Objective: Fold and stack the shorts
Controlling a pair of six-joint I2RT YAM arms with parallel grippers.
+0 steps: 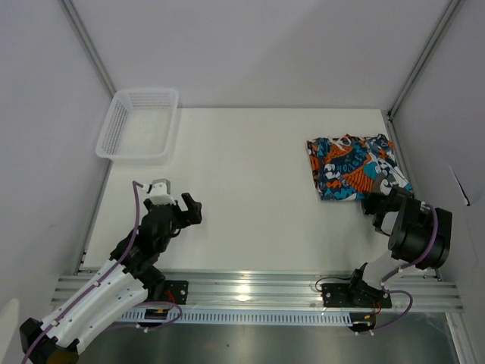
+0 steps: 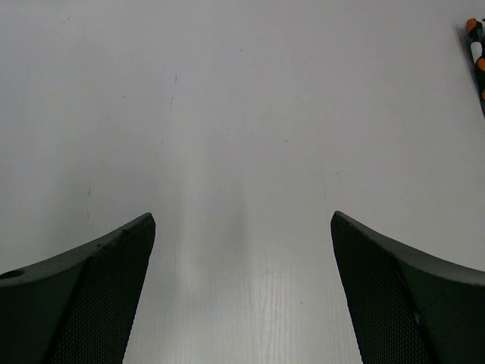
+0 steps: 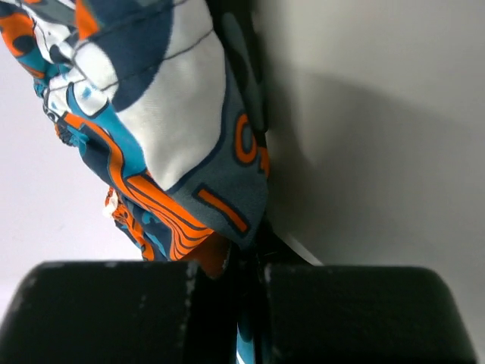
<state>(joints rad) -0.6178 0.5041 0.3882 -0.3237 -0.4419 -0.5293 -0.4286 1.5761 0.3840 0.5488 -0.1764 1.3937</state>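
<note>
My right gripper should keep pushing the folded shorts by their near edge, as the table [image 1: 347,122] behind them is clear, until they reach the back wall [image 1: 347,105], then let go.
One pair of shorts [image 1: 352,167], in a blue-teal, orange and white cartoon print, lies folded at the right side of the white table [image 1: 250,189]. My right gripper [image 1: 377,203] sits at its near edge and is shut on the fabric. In the right wrist view the shorts [image 3: 174,114] hang from between the closed black jaws of the gripper [image 3: 250,273]. My left gripper [image 1: 189,208] hovers over bare table at the near left, well apart from the shorts. It is open with nothing between its fingers [image 2: 114,265]. A sliver of the shorts [image 2: 477,53] shows at the top right of the left wrist view.
A white plastic mesh basket [image 1: 140,125] stands at the far left corner of the table. Metal frame posts and white walls close in the left, right and back sides. An aluminium rail [image 1: 250,288] with the arm bases runs along the near edge.
</note>
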